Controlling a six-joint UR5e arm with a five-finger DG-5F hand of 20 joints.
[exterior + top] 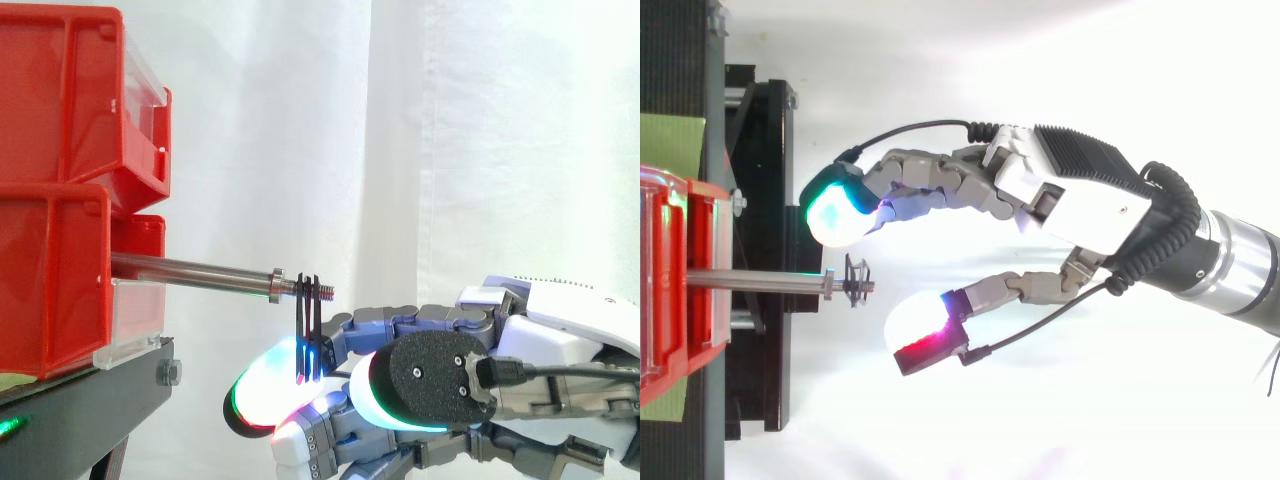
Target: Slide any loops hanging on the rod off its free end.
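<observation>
I expect the black loops [308, 328] to slide off the threaded tip [326, 293] together when I pull, because they hang close together beyond the collar.
A steel rod [190, 269] sticks out level from the red bins [55, 290] toward the right. Its free end is threaded, beyond a small collar. Two thin black loops [308, 322] hang side by side on that threaded tip [855, 283]. My hand [1080, 190] reaches in from the right, lower than the rod. Its fingers [835, 212], glowing green and white, lie on one side of the tip. The thumb [920, 328], glowing white and red, lies on the other side. A wide gap is left around the loops. In the side view the loops' lower ends hang in front of the glowing pads [262, 395]. The hand is open.
The stacked red bins stand on a black stand [90, 400] at the left, with a clear plastic front [135, 315] under the rod. A white curtain [450, 130] hangs behind. To the right of the rod's tip the space is taken by my hand and arm.
</observation>
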